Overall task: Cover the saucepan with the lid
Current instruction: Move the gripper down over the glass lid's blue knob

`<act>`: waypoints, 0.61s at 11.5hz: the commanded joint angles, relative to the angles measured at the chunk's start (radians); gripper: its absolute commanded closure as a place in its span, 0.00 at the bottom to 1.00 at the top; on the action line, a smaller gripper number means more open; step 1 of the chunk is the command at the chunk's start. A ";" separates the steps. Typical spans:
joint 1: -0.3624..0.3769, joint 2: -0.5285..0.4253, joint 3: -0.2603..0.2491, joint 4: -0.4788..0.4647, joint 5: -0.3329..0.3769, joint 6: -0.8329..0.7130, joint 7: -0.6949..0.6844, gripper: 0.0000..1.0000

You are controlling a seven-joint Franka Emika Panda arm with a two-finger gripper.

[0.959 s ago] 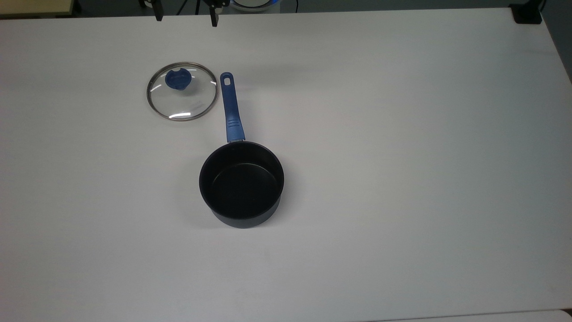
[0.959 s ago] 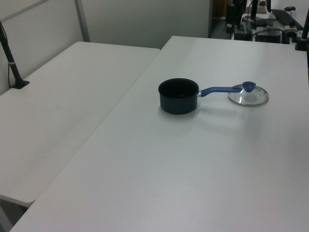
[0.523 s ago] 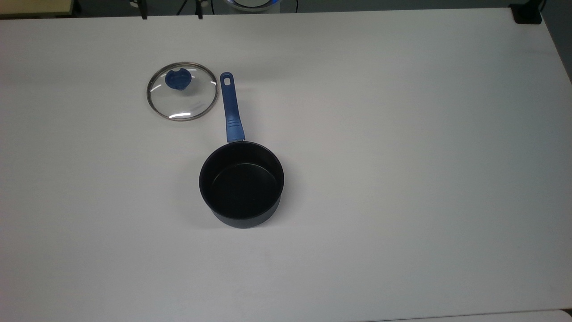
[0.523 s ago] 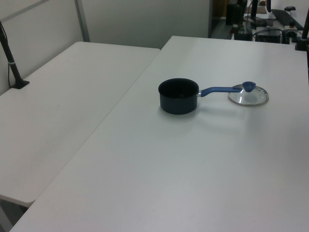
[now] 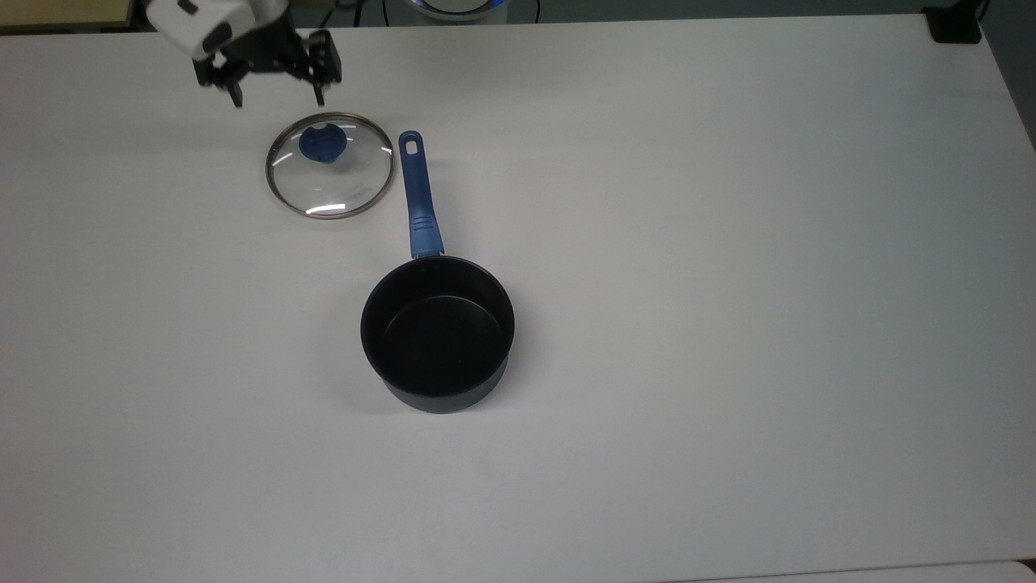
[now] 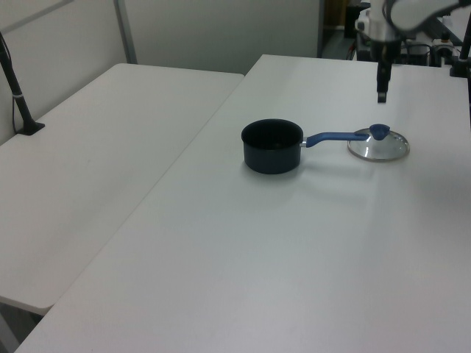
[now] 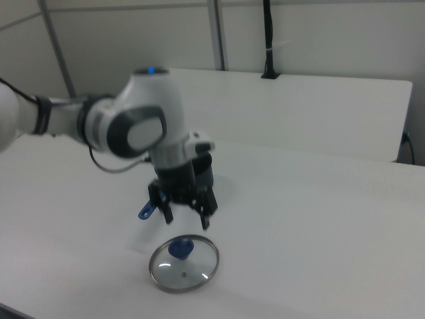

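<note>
I expect the glass lid point(image 6: 380, 147) to settle flat across the saucepan's rim when I lower it, because it looks about as wide as the saucepan's opening point(image 6: 272, 134).
The glass lid point(image 5: 332, 182) with its blue knob point(image 5: 323, 144) lies flat on the white table point(image 5: 728, 243), beside the end of the saucepan's blue handle point(image 5: 419, 194). The dark saucepan point(image 5: 437, 332) stands upright and empty nearer the top view's middle. My gripper point(image 5: 278, 99) hangs open above the table, just beyond the lid's far edge, holding nothing. In the left view the gripper point(image 6: 382, 92) is above the lid point(image 6: 378, 147), right of the saucepan point(image 6: 272, 145). In the right view the gripper point(image 7: 186, 221) hovers over the lid point(image 7: 184, 269), hiding most of the pan.
A second white table point(image 6: 110, 147) adjoins on the left view's left, with a black post point(image 6: 18, 95) at its edge. A black object point(image 5: 955, 24) sits at the top view's upper right corner. Wide bare tabletop surrounds the pan.
The gripper has come down from the top view's upper edge and shifted left; its whole hand now shows close to the lid. Lid and saucepan have not moved.
</note>
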 commanded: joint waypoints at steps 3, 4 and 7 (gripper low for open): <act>0.003 0.055 -0.006 -0.113 0.000 0.127 -0.014 0.00; 0.005 0.066 -0.006 -0.113 0.009 0.129 -0.011 0.00; 0.012 0.105 -0.005 -0.110 0.078 0.179 -0.002 0.00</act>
